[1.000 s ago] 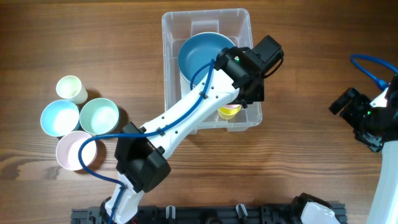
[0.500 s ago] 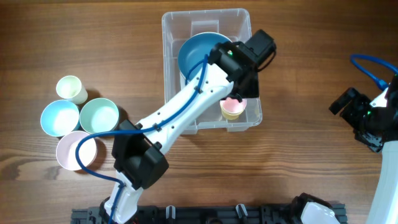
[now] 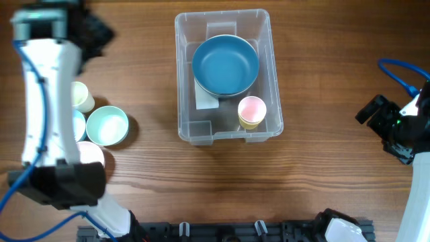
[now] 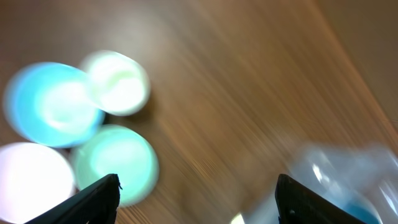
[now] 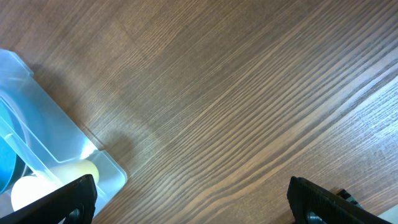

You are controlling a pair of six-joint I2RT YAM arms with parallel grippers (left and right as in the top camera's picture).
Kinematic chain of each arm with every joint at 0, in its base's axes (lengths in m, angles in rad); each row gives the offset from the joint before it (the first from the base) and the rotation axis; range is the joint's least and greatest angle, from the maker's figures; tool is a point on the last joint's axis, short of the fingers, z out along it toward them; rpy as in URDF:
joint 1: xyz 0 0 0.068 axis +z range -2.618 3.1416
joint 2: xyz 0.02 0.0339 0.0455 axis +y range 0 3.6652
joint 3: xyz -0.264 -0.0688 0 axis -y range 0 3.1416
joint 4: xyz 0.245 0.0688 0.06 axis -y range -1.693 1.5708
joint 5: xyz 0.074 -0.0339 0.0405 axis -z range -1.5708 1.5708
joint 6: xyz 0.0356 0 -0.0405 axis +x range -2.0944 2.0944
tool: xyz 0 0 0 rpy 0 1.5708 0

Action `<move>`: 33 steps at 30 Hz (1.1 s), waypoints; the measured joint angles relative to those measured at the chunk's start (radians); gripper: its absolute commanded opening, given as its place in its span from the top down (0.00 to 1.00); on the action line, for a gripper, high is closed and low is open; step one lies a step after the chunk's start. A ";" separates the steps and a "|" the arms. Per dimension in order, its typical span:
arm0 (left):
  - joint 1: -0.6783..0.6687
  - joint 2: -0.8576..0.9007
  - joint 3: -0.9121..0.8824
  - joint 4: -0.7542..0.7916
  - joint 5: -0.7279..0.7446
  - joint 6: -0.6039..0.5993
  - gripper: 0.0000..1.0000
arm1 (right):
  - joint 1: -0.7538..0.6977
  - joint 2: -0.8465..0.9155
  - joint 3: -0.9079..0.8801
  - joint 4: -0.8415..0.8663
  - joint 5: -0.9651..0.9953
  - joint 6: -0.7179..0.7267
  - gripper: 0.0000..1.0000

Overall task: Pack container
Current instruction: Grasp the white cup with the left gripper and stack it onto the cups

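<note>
The cream cup's far rim (image 3: pixel 80 84) is clear of the bowls, so my left gripper keeps going toward that rim until its open fingers are on both sides of it, and then close.
The clear container (image 3: pixel 272 74) stands at the table's middle. Inside it lie a large blue bowl (image 3: pixel 225 64) and a pink-and-yellow cup (image 3: pixel 252 111), upright in the near right corner. My left gripper (image 3: pixel 94 33) is at the far left, above a cluster of small bowls. In the blurred left wrist view it (image 4: pixel 199 202) is open with nothing between its fingers, and the container (image 4: pixel 348 174) shows at the lower right. My right gripper (image 3: pixel 393 131) hangs open at the table's right edge. Its wrist view (image 5: pixel 193 202) shows bare wood and the container's corner (image 5: pixel 37 124).
On the left sit a cream cup (image 3: pixel 82 96), a mint bowl (image 3: pixel 107 126), a light blue bowl (image 3: pixel 78 124) and a pink bowl (image 3: pixel 91 153), the last two partly under my left arm. A white label (image 3: pixel 205 97) lies under the blue bowl.
My left gripper opened, left the pink-and-yellow cup in the container's near right corner, and swung far left over the small bowls. The right arm has not moved.
</note>
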 measured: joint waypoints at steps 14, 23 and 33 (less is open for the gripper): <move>0.185 0.349 -0.032 0.019 0.004 0.020 0.21 | 0.000 0.000 0.000 0.000 0.000 0.000 0.00; 0.185 0.470 -0.033 0.067 0.005 0.040 0.46 | 0.000 0.000 0.000 0.001 0.000 0.000 0.00; 0.184 0.482 -0.034 0.072 0.023 0.053 0.96 | 0.000 0.000 0.000 0.001 0.000 0.000 0.00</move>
